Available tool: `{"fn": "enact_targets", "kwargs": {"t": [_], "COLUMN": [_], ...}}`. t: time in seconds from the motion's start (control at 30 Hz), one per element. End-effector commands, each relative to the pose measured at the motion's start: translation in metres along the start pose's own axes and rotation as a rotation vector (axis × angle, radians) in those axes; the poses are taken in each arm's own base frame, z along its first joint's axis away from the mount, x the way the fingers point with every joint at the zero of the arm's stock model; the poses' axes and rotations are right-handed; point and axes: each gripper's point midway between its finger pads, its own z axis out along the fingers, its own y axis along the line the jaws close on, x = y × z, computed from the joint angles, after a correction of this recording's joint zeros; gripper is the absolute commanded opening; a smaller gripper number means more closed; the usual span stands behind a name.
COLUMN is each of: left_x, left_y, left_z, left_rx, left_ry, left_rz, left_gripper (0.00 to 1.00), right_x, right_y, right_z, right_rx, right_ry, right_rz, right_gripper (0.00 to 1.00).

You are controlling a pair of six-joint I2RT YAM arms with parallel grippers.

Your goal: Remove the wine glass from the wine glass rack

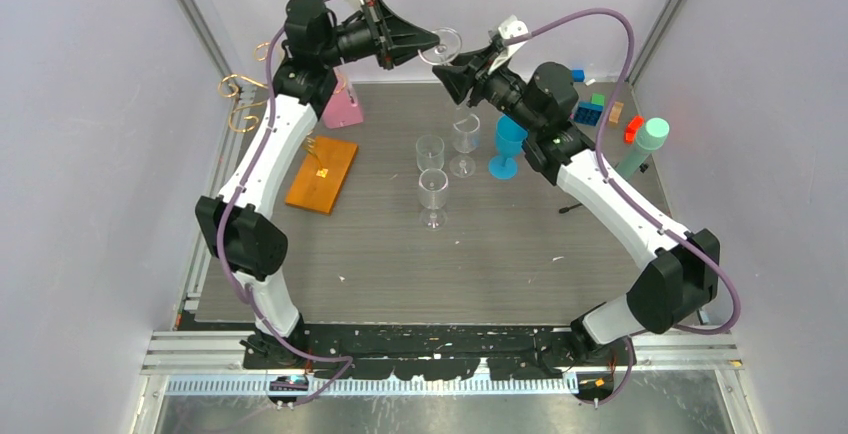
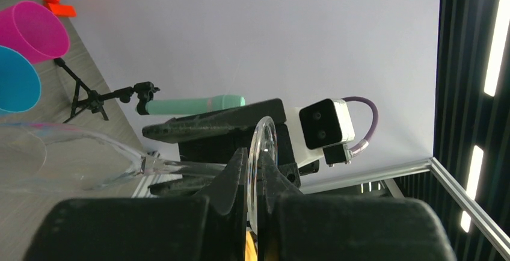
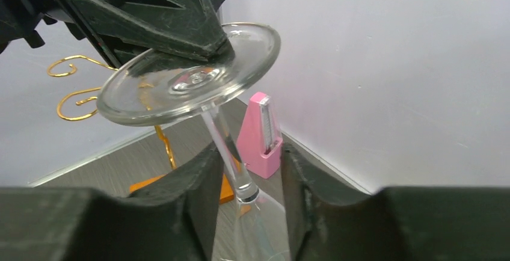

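Observation:
My left gripper is holding the wine glass by its foot, bowl down, so my right gripper should grab the wine glass's stem and turn the wine glass's rim toward my left gripper.
A clear wine glass is held in the air, foot uppermost, away from the wine glass rack. My left gripper is shut on the rim of the foot, seen edge-on between its fingers in the left wrist view. The stem runs down between my right gripper's fingers, which stand open around it, the stem close to the left finger. My right gripper faces the left one. The rack's gold wire arms rise from its orange base at the left; they also show in the right wrist view.
A pink metronome stands behind the rack. Three clear glasses and a blue goblet stand mid-table. A mint cylinder on a black tripod and coloured blocks are at the back right. Walls close in on both sides.

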Motion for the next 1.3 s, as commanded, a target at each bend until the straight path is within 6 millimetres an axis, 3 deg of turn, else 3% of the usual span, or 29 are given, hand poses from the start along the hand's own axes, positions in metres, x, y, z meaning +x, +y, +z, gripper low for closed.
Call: {"fn": "enact_targets", "kwargs": {"t": [0.0, 0.27, 0.37, 0.53, 0.67, 0.9, 1.0, 1.27], "left_x": [0.018, 0.018, 0.016, 0.011, 0.007, -0.009, -0.008, -0.002], "left_y": [-0.043, -0.045, -0.049, -0.045, -0.031, 0.028, 0.032, 0.032], "left_z": [-0.014, -0.013, -0.013, -0.013, -0.013, -0.021, -0.021, -0.02], "left_rx": [0.053, 0.054, 0.069, 0.05, 0.008, -0.181, -0.147, -0.131], "left_ry": [0.023, 0.021, 0.014, -0.022, -0.053, -0.206, -0.228, -0.229], "left_rz": [0.082, 0.056, 0.059, 0.096, 0.108, 0.095, 0.05, 0.019], "left_gripper": [0.0, 0.0, 0.13, 0.43, 0.56, 0.59, 0.59, 0.6], "right_x": [-0.042, -0.05, -0.052, -0.064, -0.077, -0.105, -0.108, -0.117], "right_y": [0.0, -0.009, -0.009, -0.01, -0.022, -0.074, -0.093, -0.094], "right_z": [0.006, 0.01, 0.01, 0.006, -0.001, -0.035, -0.049, -0.057], "right_rx": [-0.006, 0.048, 0.059, 0.085, 0.172, 0.51, 0.629, 0.625], "right_ry": [-0.097, -0.138, -0.159, -0.208, -0.261, -0.46, -0.532, -0.651], "right_rz": [-0.061, -0.04, -0.024, 0.025, 0.071, 0.292, 0.443, 0.679], "right_gripper": [0.36, 0.11, 0.01, 0.0, 0.0, 0.0, 0.0, 0.0]}}
